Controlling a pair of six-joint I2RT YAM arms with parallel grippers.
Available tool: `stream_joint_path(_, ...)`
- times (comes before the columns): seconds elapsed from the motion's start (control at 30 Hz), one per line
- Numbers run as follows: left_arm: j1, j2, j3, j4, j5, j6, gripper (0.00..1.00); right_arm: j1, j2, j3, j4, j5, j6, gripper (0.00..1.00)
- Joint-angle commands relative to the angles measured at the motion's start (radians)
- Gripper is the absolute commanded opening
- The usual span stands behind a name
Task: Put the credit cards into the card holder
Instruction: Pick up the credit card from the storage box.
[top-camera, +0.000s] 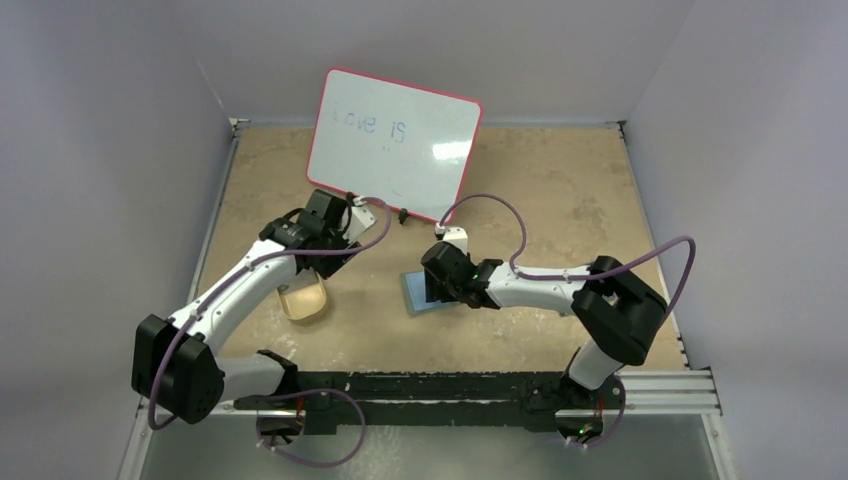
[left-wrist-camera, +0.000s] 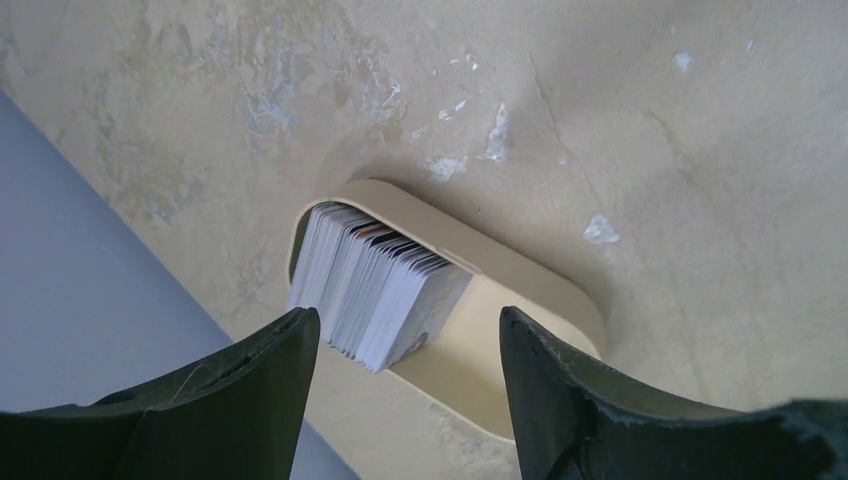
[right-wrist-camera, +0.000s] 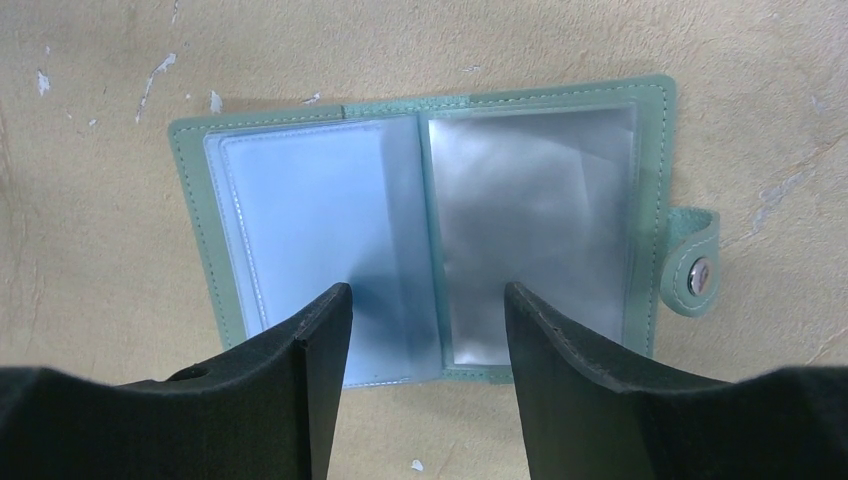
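The end card of the stack (left-wrist-camera: 416, 318) faces the tray's empty space (left-wrist-camera: 474, 338), so I should keep moving my left gripper down until its fingers straddle that card, and then close them.
The credit cards (left-wrist-camera: 370, 285) are a stack of whitish and pale blue cards standing on edge in a cream oval tray (left-wrist-camera: 540, 285). My left gripper (left-wrist-camera: 405, 315) is open and empty, hovering just above the stack and tray. In the top view it (top-camera: 330, 258) sits above the tray (top-camera: 305, 300). The card holder (right-wrist-camera: 330, 200) is a sage-green wallet lying open on the table, clear pockets up, its snap tab (right-wrist-camera: 697, 275) at the right. My right gripper (right-wrist-camera: 428, 290) is open and empty above its near edge. In the top view the holder (top-camera: 413, 293) lies partly under that gripper (top-camera: 437, 283).
A whiteboard with a pink rim (top-camera: 395, 140) stands tilted at the back of the tan table, just behind the left arm. Grey walls close the table on the left, right and back. A black rail runs along the near edge.
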Motion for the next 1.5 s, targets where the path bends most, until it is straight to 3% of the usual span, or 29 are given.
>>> stream_joint_path(0.0, 0.029, 0.009, 0.029, -0.008, -0.024, 0.179, 0.66, 0.005, -0.003, 0.002, -0.014, -0.026, -0.008, 0.60)
stream_joint_path(0.13, 0.061, 0.019, -0.035, 0.035, -0.013, 0.189, 0.65, 0.005, 0.023, 0.021, -0.032, -0.030, -0.017, 0.60)
stream_joint_path(0.3, 0.061, 0.018, -0.112, 0.100, -0.106, 0.219, 0.66, 0.004, 0.007, 0.029, -0.033, -0.037, -0.021, 0.60)
stream_joint_path(0.47, 0.061, -0.021, -0.169, 0.158, -0.078, 0.238, 0.67, 0.004, 0.010, 0.027, -0.029, -0.055, -0.023, 0.60)
stream_joint_path(0.67, 0.061, -0.049, -0.267, 0.295, -0.202, 0.257, 0.71, 0.004, 0.007, 0.030, -0.018, -0.069, -0.036, 0.60)
stream_joint_path(0.83, 0.061, 0.030, -0.274, 0.343, -0.252, 0.281, 0.71, 0.004, -0.025, 0.021, -0.027, -0.083, -0.025, 0.60)
stream_joint_path(1.23, 0.061, 0.095, -0.252, 0.369, -0.302, 0.302, 0.64, 0.003, -0.074, -0.013, -0.030, -0.088, -0.030, 0.61)
stream_joint_path(1.47, 0.061, 0.104, -0.223, 0.353, -0.314, 0.307, 0.47, 0.004, -0.072, -0.010, -0.023, -0.089, -0.027, 0.61)
